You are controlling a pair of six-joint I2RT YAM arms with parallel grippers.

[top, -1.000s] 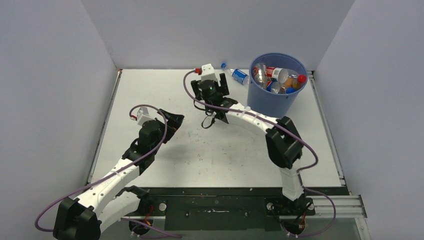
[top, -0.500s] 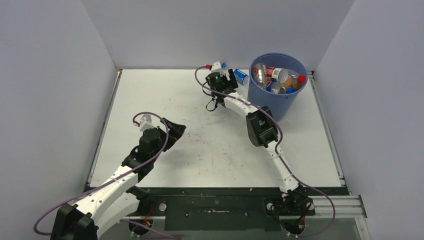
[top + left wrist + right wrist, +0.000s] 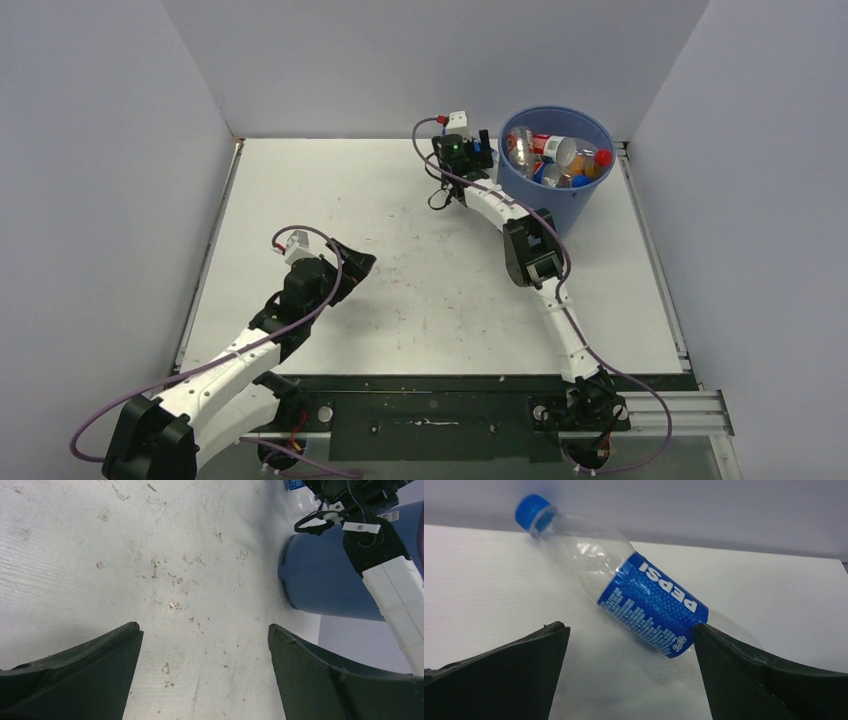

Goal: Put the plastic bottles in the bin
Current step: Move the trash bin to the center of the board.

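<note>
My right gripper is to back off because the Pepsi bottle (image 3: 651, 605) lies partly behind the blue bin, and my left gripper should pull the bin aside by its rim (image 3: 503, 148).
A clear plastic bottle (image 3: 644, 600) with a blue Pepsi label and blue cap lies on its side on the white table, near the back wall. My right gripper (image 3: 630, 626) is open and low over the table, with the bottle's labelled end just ahead of its right finger, apart from it. In the top view the right gripper (image 3: 478, 150) covers that bottle, just left of the blue bin (image 3: 545, 205). The bin holds several bottles (image 3: 556, 150). My left gripper (image 3: 362, 262) is open and empty over the table's middle left.
The left wrist view shows the bin's wall (image 3: 325, 580) and the right arm (image 3: 395, 580) ahead at the right. The back wall (image 3: 674, 510) stands close behind the bottle. Side walls enclose the table (image 3: 420, 300).
My right arm has stretched back and to the right, bringing its gripper from the table's back middle to the bottle beside the bin. The left gripper has drifted slightly right and nearer.
</note>
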